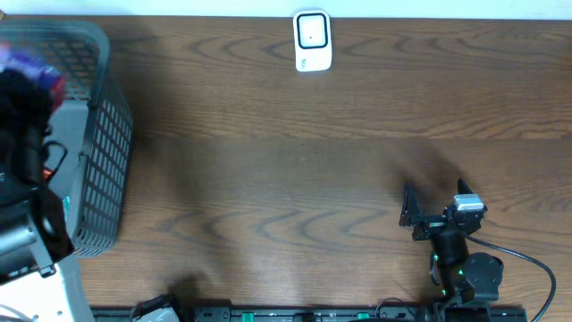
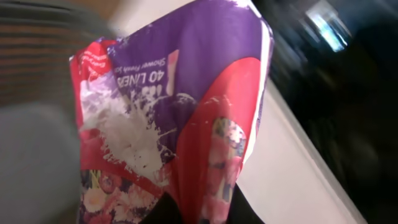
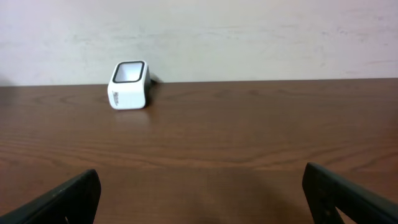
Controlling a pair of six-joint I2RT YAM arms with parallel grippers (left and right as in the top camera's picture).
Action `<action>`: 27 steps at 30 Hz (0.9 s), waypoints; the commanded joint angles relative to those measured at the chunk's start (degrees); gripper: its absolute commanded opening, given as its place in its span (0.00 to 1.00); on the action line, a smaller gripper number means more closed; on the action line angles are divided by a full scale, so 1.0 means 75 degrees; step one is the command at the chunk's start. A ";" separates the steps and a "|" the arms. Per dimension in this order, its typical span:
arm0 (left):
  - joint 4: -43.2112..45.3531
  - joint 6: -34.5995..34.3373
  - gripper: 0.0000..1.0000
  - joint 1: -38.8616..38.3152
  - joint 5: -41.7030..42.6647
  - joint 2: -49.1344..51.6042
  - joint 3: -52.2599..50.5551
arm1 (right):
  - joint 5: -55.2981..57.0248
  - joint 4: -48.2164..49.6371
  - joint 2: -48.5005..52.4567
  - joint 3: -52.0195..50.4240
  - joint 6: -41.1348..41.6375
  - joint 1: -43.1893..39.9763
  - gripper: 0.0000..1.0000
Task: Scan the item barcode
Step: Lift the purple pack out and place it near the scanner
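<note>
The packet is gripped by its lower edge (image 2: pixel 203 182) and the wood (image 1: pixel 248 128) beside the basket is clear, so my left gripper should carry on going there and let go of the packet flat.
The item is a purple and red plastic packet (image 2: pixel 180 93) with flowers and white print, and it fills the left wrist view. My left gripper (image 2: pixel 208 210) is shut on its lower edge, dark fingers (image 2: pixel 186 214) on either side of the red fold. From overhead, the left arm (image 1: pixel 22 125) hangs over the basket with a bit of purple packet (image 1: pixel 31 64) showing. No barcode shows on the packet. The white barcode scanner (image 1: pixel 312 40) stands at the table's far edge, also seen as scanner (image 3: pixel 129 84). My right gripper (image 1: pixel 420 215) rests low at the front right, open and holding nothing.
A grey mesh basket (image 1: pixel 103 152) stands at the left end of the wooden table (image 1: pixel 286 170). A white box or surface (image 2: pixel 292 168) lies under the packet. The right arm's base and cable (image 1: pixel 500 259) sit at the front right edge.
</note>
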 commanded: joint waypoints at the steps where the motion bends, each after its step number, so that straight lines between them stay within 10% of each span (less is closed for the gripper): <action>1: 0.0519 0.2005 0.07 -0.0510 0.2605 0.0221 0.0079 | -0.0050 -0.0029 -0.0041 -0.0006 0.0044 0.0058 0.99; 20: -0.0825 0.6589 0.07 -0.3893 0.3410 0.2078 0.0073 | -0.0050 -0.0029 -0.0041 -0.0006 0.0044 0.0058 0.99; 27: -0.1169 0.6703 0.07 -0.4788 0.2279 0.3832 0.0073 | -0.0050 -0.0029 -0.0041 -0.0006 0.0044 0.0058 0.99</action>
